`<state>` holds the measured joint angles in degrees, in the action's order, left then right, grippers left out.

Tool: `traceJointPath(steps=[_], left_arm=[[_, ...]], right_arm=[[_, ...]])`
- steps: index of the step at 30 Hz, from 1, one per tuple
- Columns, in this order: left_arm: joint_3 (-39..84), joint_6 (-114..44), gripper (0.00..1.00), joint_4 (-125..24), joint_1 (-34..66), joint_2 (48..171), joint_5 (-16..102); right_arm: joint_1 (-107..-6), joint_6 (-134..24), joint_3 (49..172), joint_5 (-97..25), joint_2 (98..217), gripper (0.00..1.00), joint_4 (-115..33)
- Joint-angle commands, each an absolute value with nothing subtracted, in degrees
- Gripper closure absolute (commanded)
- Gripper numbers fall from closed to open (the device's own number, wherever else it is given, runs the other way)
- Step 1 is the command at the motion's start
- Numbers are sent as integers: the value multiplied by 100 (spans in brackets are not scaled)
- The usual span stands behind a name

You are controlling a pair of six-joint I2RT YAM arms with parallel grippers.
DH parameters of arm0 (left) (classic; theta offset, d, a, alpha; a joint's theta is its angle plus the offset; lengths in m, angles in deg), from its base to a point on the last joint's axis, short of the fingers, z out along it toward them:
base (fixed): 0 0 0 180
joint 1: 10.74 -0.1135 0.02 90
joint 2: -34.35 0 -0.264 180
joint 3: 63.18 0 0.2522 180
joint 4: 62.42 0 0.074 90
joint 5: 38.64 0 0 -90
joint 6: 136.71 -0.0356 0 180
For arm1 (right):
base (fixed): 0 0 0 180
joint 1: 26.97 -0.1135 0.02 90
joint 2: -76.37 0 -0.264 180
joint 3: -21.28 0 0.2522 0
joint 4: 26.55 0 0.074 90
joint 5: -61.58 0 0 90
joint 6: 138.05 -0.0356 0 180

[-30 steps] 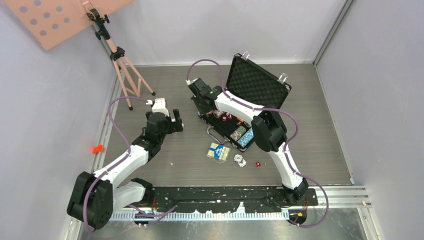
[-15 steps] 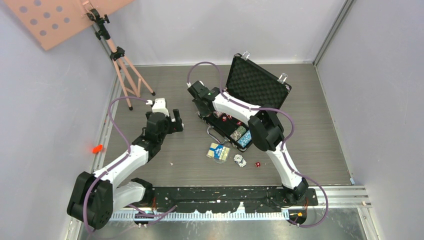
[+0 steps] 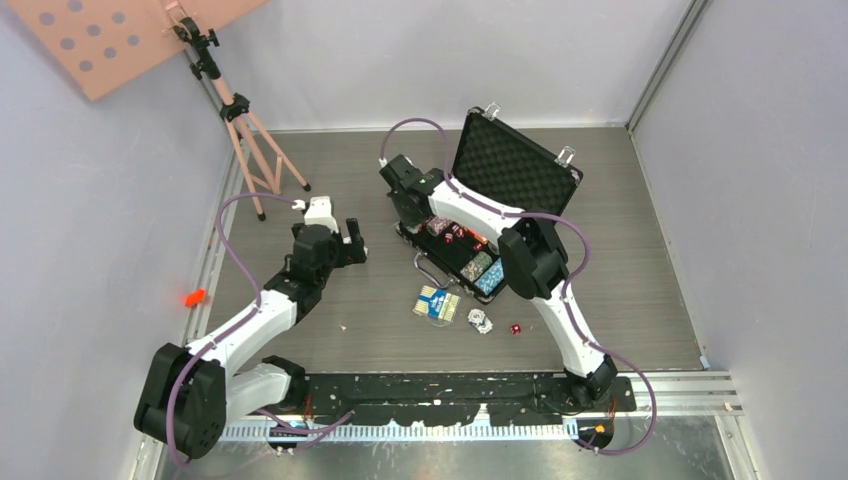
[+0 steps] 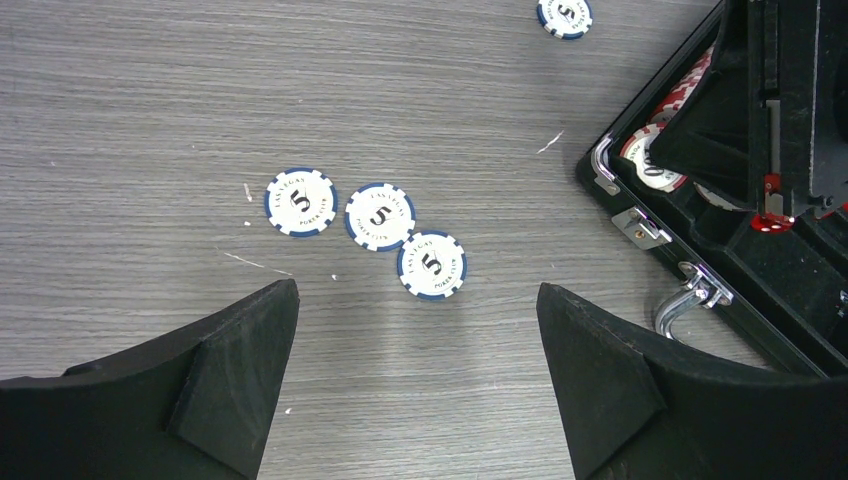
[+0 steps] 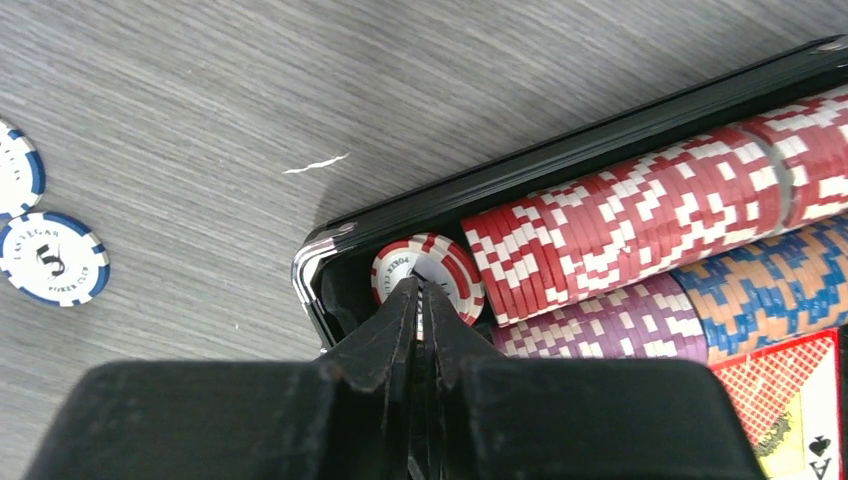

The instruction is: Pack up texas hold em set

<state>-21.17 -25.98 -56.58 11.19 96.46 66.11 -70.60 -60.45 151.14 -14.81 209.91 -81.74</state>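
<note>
The red-and-white chip (image 5: 422, 262) is leaning back at a slant from the red row, so my right gripper should tilt it upright against the end of the red row (image 5: 492, 270).
The black silver-trimmed briefcase (image 3: 455, 255) lies open, its foam lid (image 3: 515, 165) upright. My right gripper (image 5: 420, 283) hangs over the case's left corner (image 5: 330, 245). Its jaws stand almost together with only a hairline slit. The tips overlap the face of a red-and-white chip (image 5: 455, 270) that leans at the end of the red row (image 5: 630, 225). Purple (image 5: 600, 325) and blue-orange (image 5: 770, 290) rows lie beside it. My left gripper (image 4: 417, 290) is wide open above bare floor. Three blue-and-white chips (image 4: 380, 216) lie just ahead of it.
The case's handle (image 4: 690, 300) and a red die (image 4: 767, 222) show to the left gripper's right. Loose cards (image 3: 437, 302), chips (image 3: 481, 320) and a red die (image 3: 516, 329) lie in front of the case. A pink tripod (image 3: 250, 130) stands at the back left.
The right wrist has shifted slightly over the case's left corner. The left arm has stayed still.
</note>
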Motion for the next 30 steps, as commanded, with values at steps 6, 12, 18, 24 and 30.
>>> traceJointPath(steps=[6,12,18,24,30], left_arm=[[-2086,-2588,8,-5868,1088,9634,6573],[-2083,-2596,8,-5868,1088,9642,6560],[-2069,-2596,8,-5868,1088,9669,6536],[-2052,-2596,8,-5868,1088,9699,6516],[-2042,-2605,8,-5852,1084,9726,6508]], right_arm=[[-7021,-6104,15392,-2258,20904,87,-8319],[-7021,-6160,15546,-2520,21093,86,-8517],[-7019,-6201,15642,-2302,21014,75,-8647],[-7010,-6271,16059,-2554,21233,74,-9032],[-7005,-6364,16457,-2753,21599,92,-9348]])
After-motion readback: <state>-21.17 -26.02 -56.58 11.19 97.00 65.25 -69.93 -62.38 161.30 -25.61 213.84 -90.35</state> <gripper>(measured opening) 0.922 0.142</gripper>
